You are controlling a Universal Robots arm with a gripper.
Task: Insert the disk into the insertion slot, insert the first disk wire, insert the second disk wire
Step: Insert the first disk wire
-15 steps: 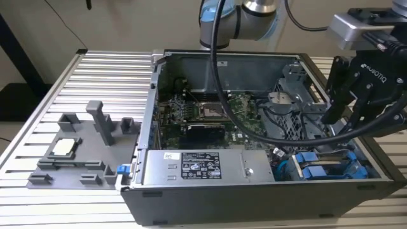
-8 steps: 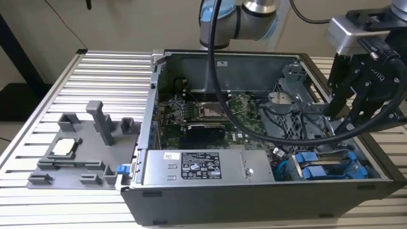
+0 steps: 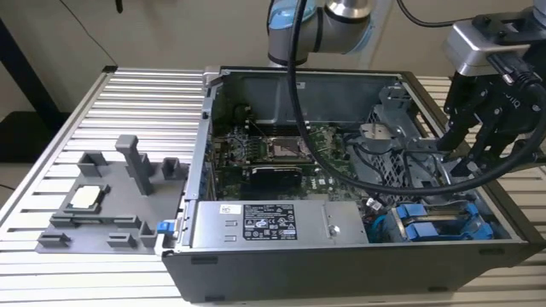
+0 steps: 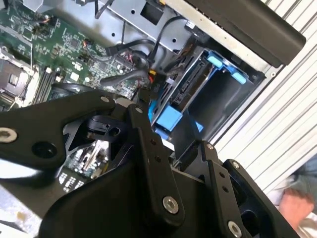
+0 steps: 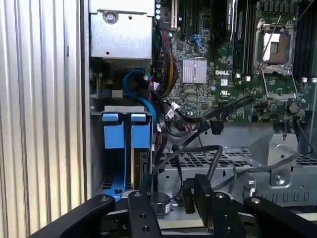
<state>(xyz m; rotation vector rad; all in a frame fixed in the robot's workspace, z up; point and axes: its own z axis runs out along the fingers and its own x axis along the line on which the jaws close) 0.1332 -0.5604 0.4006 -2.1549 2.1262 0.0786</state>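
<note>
I expect the thin black disk wire (image 5: 212, 167) to curl back toward the disk when I carry its end over, because the wire arches in a slack loop (image 5: 216, 148).
The drive cage with the insertion slot (image 3: 439, 224) (image 5: 116, 168) sits in the case corner at the exterior view's right, lined with blue plastic rails. The disk (image 4: 190, 87) stands edge-on inside it, its blue frame tabs (image 5: 140, 135) showing. My gripper (image 3: 465, 150) (image 4: 166, 116) (image 5: 173, 192) hangs just above the cage, open, with nothing seen between its fingers (image 5: 147, 187). Loose black wires (image 5: 198, 124) with a black plug (image 5: 215, 128) lie beside the cage. A small red-orange connector (image 4: 154, 74) lies close to one fingertip.
The open computer case (image 3: 204, 128) holds the motherboard (image 3: 282, 150), its processor socket (image 5: 275, 49) and the labelled power-supply box (image 3: 273, 224). A light blue cable (image 5: 141, 82) loops by the cage. A grey fixture (image 3: 102, 204) stands at the exterior view's left. A person's hand (image 4: 297, 203) shows outside the case.
</note>
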